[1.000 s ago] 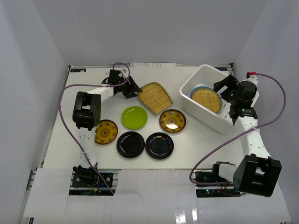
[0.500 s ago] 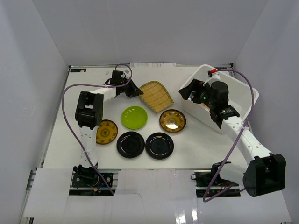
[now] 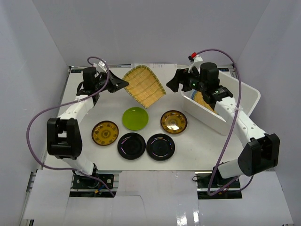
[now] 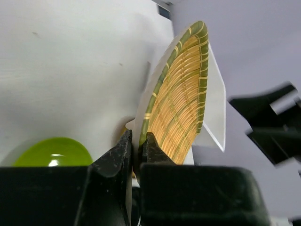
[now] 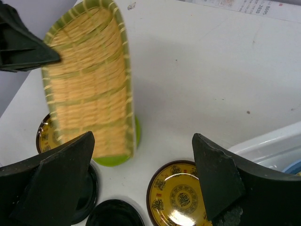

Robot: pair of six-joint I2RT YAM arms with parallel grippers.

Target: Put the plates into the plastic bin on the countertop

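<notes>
The woven plate (image 3: pixel 142 84) is in my left gripper, far from the plastic bin, so next my right gripper grabs the plate's free edge (image 3: pixel 162 92) and brings the plate to the bin.
My left gripper (image 3: pixel 121 84) is shut on the rim of a woven straw-coloured plate (image 3: pixel 144 86) and holds it tilted above the countertop (image 3: pixel 207 141) at the back. In the left wrist view the jaws (image 4: pixel 137 139) pinch the plate's green edge (image 4: pixel 181 101). My right gripper (image 3: pixel 175 83) hangs open beside that plate (image 5: pixel 87 84), just left of the white plastic bin (image 3: pixel 221 123), nothing between its fingers (image 5: pixel 142 136). A woven plate over a blue one (image 3: pixel 205 100) lies in the bin, partly hidden by the arm.
On the countertop lie a lime green plate (image 3: pixel 135 118), two gold patterned plates (image 3: pixel 173 122) (image 3: pixel 105 133) and two black plates (image 3: pixel 131 145) (image 3: pixel 160 147). Pale grey walls enclose the table. Purple cables loop from both arms.
The left gripper shut on the woven plate and lifted it up and back off the table. The right arm left the bin and swung left toward the raised plate.
</notes>
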